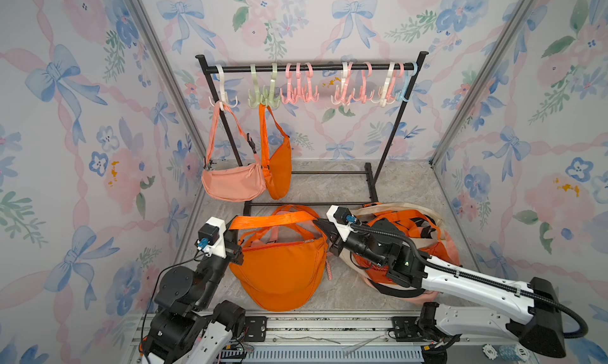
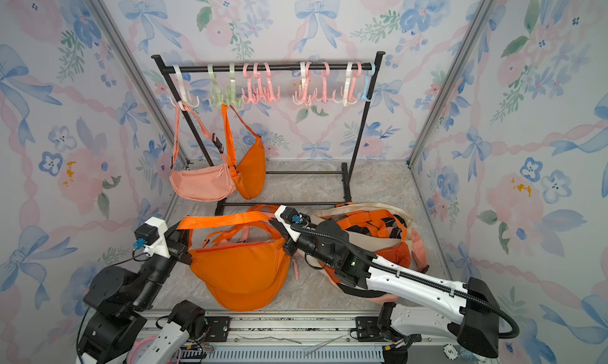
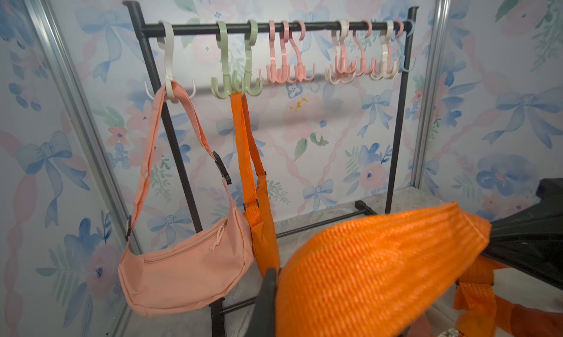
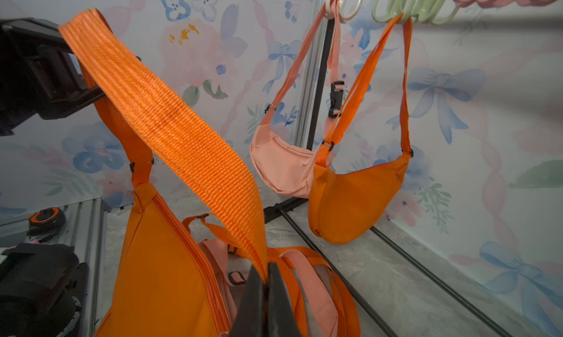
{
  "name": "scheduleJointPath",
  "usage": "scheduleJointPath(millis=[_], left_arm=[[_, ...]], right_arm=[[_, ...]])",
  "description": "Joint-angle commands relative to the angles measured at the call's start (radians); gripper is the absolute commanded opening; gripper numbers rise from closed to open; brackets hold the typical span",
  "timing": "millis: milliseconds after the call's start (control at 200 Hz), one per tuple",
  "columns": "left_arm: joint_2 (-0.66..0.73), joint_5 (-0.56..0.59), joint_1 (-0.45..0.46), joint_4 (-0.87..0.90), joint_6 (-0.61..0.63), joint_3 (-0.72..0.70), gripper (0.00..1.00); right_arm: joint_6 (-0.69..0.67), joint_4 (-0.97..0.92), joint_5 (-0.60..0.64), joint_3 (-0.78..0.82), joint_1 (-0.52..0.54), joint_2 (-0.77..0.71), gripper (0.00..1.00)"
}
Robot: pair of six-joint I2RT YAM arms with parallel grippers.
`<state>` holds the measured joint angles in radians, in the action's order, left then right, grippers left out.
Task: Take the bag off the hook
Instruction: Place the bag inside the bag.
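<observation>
I should go on lowering the bag's strap with my left gripper toward the loops [image 1: 258,233] behind and let go, because the large orange bag [image 1: 278,274] is resting on the floor clear of the rack.
A large orange bag [image 1: 279,273] [image 2: 240,273] rests on the marble floor at the front, off the rack. Its wide orange strap [image 1: 273,219] [image 4: 170,122] is stretched taut between my two grippers. At the strap's left end, my left gripper [image 1: 234,230] [image 3: 338,314] is shut on the webbing. My right gripper [image 1: 317,222] [image 4: 268,277] pinches the right end, jaws shut. Behind them, a pink bag [image 1: 232,184] hangs from a white hook [image 1: 223,99]. A small orange bag [image 1: 279,168] hangs from a green hook [image 1: 263,99].
The black rack [image 1: 329,67] carries several empty pink, white and blue hooks along its rail. Its base bars [image 1: 306,203] lie just behind the held bag. A pile of orange, cream and pink bags [image 1: 411,227] sits under my right arm. Patterned walls close in on three sides.
</observation>
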<state>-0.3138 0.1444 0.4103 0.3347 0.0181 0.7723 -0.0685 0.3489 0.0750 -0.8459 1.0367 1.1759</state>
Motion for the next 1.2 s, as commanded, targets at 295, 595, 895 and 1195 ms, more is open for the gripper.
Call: scheduleJointPath(millis=[295, 595, 895, 1195], left_arm=[[-0.369, 0.047, -0.006, -0.205, -0.106, -0.081, 0.00], [-0.579, -0.031, -0.086, -0.244, -0.189, -0.093, 0.00], [-0.729, -0.085, -0.103, -0.228, -0.196, -0.087, 0.41], [-0.710, -0.081, -0.110, -0.184, -0.198, -0.045, 0.69]], right_arm=[[0.135, 0.184, -0.044, 0.055, -0.164, 0.192, 0.00], [0.159, 0.287, -0.084, 0.063, -0.224, 0.355, 0.05], [0.256, 0.355, -0.110, 0.063, -0.283, 0.440, 0.13], [0.266, 0.346, -0.109, 0.083, -0.304, 0.412, 0.66]])
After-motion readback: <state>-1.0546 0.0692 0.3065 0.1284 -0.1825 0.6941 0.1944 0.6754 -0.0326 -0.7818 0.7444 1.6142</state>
